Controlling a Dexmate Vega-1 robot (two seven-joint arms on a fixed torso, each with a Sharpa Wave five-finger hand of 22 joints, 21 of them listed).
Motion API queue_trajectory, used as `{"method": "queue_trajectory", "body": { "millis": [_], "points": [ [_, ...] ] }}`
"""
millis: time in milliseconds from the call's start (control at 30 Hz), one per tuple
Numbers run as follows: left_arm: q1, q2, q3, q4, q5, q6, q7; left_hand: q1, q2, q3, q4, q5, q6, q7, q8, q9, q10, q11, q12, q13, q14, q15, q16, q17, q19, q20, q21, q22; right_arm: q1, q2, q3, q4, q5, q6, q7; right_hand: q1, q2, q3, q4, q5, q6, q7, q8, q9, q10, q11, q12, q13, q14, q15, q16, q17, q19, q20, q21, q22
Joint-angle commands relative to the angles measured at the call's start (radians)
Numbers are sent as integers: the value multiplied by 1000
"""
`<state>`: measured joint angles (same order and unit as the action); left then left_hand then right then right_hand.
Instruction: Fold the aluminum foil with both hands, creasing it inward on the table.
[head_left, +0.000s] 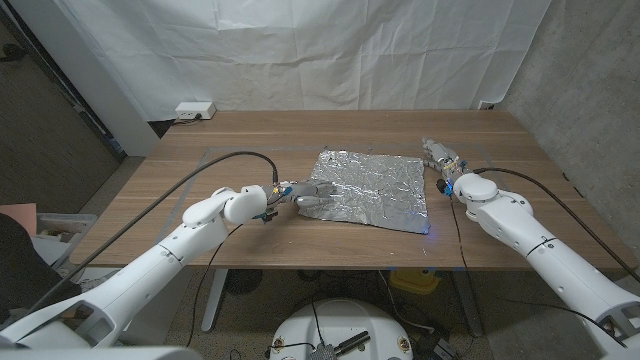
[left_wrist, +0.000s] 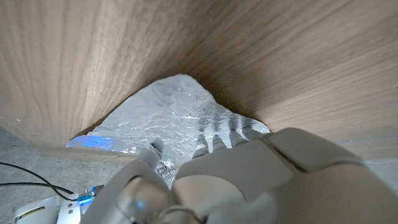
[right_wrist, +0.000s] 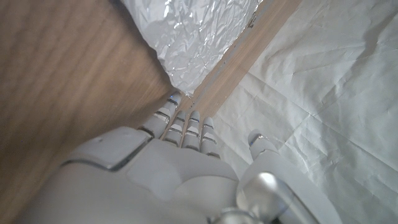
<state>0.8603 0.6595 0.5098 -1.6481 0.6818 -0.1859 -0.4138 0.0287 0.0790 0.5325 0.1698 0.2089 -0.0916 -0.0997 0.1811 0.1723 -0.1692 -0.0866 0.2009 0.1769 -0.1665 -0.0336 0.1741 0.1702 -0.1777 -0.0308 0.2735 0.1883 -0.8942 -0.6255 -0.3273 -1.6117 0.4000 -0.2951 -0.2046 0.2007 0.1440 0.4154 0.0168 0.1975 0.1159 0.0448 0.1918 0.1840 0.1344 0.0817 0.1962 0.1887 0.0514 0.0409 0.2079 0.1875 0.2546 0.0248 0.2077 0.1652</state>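
Note:
The aluminum foil has crinkles (head_left: 376, 188) all over, so it will fold over and stay loosely bent when its raised edge (head_left: 420, 162) is carried inward by the robot.
A crinkled square sheet of aluminum foil (head_left: 372, 188) lies spread on the wooden table (head_left: 250, 130), a little right of the middle. My left hand (head_left: 305, 193) is at the sheet's left edge, its fingertips (left_wrist: 217, 140) lying on the foil (left_wrist: 171, 112) and its thumb apart. Nothing is gripped in it. My right hand (head_left: 441, 160) stands beside the sheet's far right corner. Its fingers (right_wrist: 184, 126) are straight and reach toward the corner of the foil (right_wrist: 196, 34), just short of it, with the thumb held apart.
A white box (head_left: 194, 110) sits at the table's far left corner, in front of a white cloth backdrop (head_left: 330, 50). Bare wood lies on the far side and left of the foil. The table's near edge runs close behind both forearms.

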Motion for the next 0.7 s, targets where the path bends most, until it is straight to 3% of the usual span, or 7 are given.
{"method": "queue_trajectory", "body": {
  "millis": [33, 200, 400, 500, 700],
  "points": [
    [-16, -7, 7, 19, 3, -13, -1, -1, 47, -4, 1, 7, -12, 0, -3, 2, -7, -2, -3, 4, -115, -45, 4, 4, -87, -2, 1, 5, -6, -2, 11, 10, 33, 23, 38, -12, 1, 4, 9, 1, -11, 7, -4, 2, 17, 9, 8, 2, 39, 7, 11, 1, 46, 15, 16, 6],
    [-24, -10, 11, 31, 0, -21, -3, -2, 48, -5, 0, 7, -14, 1, -4, 2, -11, -3, -4, 4, -116, -44, 3, 4, -87, -4, 0, 5, -12, -3, 16, 0, 41, 19, 34, -13, -1, 7, 12, -1, -21, 11, -6, 2, 19, 10, 7, 2, 64, 23, 12, 0, 92, 37, 28, 8],
    [-30, -13, 12, 42, -3, -29, 0, -2, 50, -5, 0, 8, -18, 2, -4, 2, -12, -2, -4, 4, -118, -45, 3, 3, -89, -5, -1, 5, -14, -15, 12, -26, 36, -12, 24, -12, -4, 13, 13, -3, -35, 12, -6, 2, 13, 9, 4, 3, 95, 33, 12, -1, 170, 82, 48, 11],
    [-33, -15, 12, 49, -5, -32, 3, -3, 51, -5, 0, 8, -19, 3, -4, 2, -14, -3, -5, 4, -120, -44, 3, 3, -89, -6, -2, 5, -13, -21, 12, -43, 39, -42, 20, -15, -10, 17, 16, -4, -39, 12, -3, 2, 23, 17, 6, 3, 146, 44, 19, 1, 259, 102, 68, 10],
    [-42, -18, 15, 64, -9, -41, 4, -3, 52, -5, 0, 9, -21, 3, -4, 2, -16, -2, -5, 4, -122, -44, 2, 3, -90, -6, -3, 5, 8, -46, 3, -88, 51, -166, 24, -25, -28, 16, 18, -6, -23, 34, 4, 2, 89, 56, 21, 2, 234, 72, 29, 1, 363, 130, 84, 8]
  ]
}}
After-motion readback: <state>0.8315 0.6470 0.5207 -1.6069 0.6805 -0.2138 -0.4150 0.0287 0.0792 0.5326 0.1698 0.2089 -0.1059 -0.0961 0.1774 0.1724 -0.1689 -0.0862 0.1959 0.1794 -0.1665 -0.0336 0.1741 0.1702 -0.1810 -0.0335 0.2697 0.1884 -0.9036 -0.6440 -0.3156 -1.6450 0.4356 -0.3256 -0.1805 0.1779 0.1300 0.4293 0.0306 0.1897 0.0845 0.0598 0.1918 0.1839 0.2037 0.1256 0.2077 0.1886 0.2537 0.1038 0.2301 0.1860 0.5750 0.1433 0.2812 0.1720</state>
